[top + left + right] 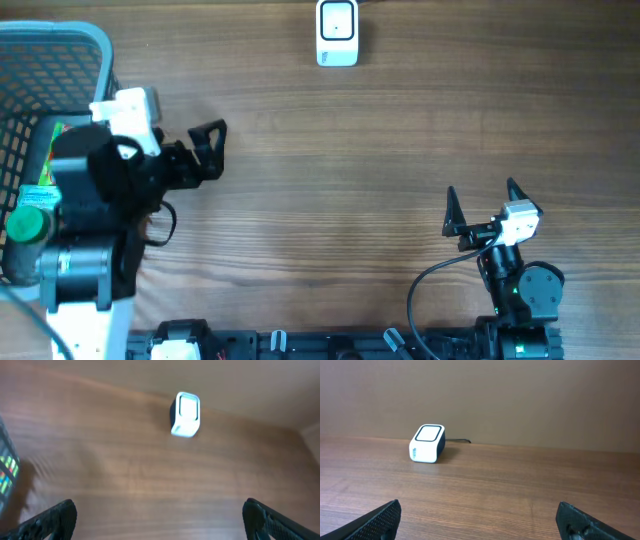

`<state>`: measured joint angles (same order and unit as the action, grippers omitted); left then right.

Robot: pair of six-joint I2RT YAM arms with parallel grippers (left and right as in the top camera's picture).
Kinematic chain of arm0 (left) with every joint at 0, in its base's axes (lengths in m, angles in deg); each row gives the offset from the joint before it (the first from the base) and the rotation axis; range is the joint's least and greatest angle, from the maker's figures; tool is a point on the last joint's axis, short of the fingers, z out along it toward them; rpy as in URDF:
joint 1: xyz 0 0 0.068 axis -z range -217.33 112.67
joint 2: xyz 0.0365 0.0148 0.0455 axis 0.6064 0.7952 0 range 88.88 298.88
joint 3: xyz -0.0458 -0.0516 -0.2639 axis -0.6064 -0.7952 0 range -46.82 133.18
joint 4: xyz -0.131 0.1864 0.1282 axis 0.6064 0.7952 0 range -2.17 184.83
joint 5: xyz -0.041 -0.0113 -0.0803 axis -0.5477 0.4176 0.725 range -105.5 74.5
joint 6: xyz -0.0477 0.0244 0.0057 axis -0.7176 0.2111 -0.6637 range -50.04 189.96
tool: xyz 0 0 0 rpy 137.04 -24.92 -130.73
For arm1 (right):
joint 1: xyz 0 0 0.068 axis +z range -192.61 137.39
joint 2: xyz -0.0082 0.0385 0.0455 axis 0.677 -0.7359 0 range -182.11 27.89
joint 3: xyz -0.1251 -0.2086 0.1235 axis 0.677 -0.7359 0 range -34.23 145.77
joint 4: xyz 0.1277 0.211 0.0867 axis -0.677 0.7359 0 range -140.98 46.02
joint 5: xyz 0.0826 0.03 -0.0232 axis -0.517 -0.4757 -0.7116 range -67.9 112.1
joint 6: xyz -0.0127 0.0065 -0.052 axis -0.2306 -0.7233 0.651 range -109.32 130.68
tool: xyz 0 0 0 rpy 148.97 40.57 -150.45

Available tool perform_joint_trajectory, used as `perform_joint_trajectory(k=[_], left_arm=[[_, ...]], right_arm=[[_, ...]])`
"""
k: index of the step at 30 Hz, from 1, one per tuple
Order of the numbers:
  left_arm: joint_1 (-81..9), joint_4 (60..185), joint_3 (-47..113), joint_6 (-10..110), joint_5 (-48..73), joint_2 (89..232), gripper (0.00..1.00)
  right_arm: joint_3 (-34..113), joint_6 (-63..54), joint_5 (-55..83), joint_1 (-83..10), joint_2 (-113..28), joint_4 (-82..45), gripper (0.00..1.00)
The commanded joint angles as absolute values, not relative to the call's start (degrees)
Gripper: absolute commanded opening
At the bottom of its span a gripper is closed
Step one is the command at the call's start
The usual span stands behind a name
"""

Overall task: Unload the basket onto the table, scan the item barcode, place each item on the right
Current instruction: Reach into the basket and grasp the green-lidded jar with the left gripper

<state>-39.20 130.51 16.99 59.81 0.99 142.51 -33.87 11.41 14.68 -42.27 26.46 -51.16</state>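
The robot's left gripper is empty and hangs over the wood next to the blue basket, so it should swing back above the basket and grab the green-capped item from above before scanning.
The white barcode scanner stands at the far edge of the wooden table, also visible in the left wrist view and the right wrist view. The items lie in the blue basket at the far left: a colourful packet and a green-capped item, both partly hidden by the left arm. My left gripper hangs open just right of the basket, holding nothing. Open and holding nothing too, my right gripper sits at the near right.
The scanner's cable runs off behind it. At the left border of the left wrist view a strip of the colourful packet shows. Bare wood lies between the two grippers and the scanner.
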Motion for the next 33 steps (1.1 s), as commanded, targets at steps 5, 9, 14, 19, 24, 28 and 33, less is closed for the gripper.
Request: perform_joint_trajectory(k=[5, 9, 14, 19, 24, 28, 33], left_arm=[[-39.1, 132.5, 20.3, 60.1, -2.0, 144.8, 1.0], [-39.1, 137.8, 27.0, 60.1, -12.8, 144.8, 1.0], [-39.1, 141.9, 31.5, 60.1, -21.4, 144.7, 1.0], [-39.1, 142.0, 31.5, 60.1, -21.4, 145.7, 1.0], [-39.1, 141.9, 31.6, 60.1, -21.4, 145.3, 1.0], [-39.1, 142.0, 31.6, 56.7, -25.1, 144.4, 1.0], [-39.1, 143.1, 31.6, 56.0, -26.3, 144.4, 1.0]], right_arm=[[-33.9, 11.6, 15.2, -42.0, 26.7, -51.3, 1.0], [-33.9, 11.6, 15.2, -42.0, 26.7, -51.4, 1.0], [-33.9, 11.7, 15.2, -42.0, 26.7, -51.4, 1.0], [-33.9, 11.7, 15.2, -42.0, 26.7, -51.3, 1.0], [-33.9, 11.6, 15.2, -42.0, 26.7, -51.4, 1.0], [-33.9, 11.6, 15.2, -42.0, 26.7, -51.4, 1.0], [-33.9, 11.6, 15.2, -42.0, 26.7, -51.4, 1.0]])
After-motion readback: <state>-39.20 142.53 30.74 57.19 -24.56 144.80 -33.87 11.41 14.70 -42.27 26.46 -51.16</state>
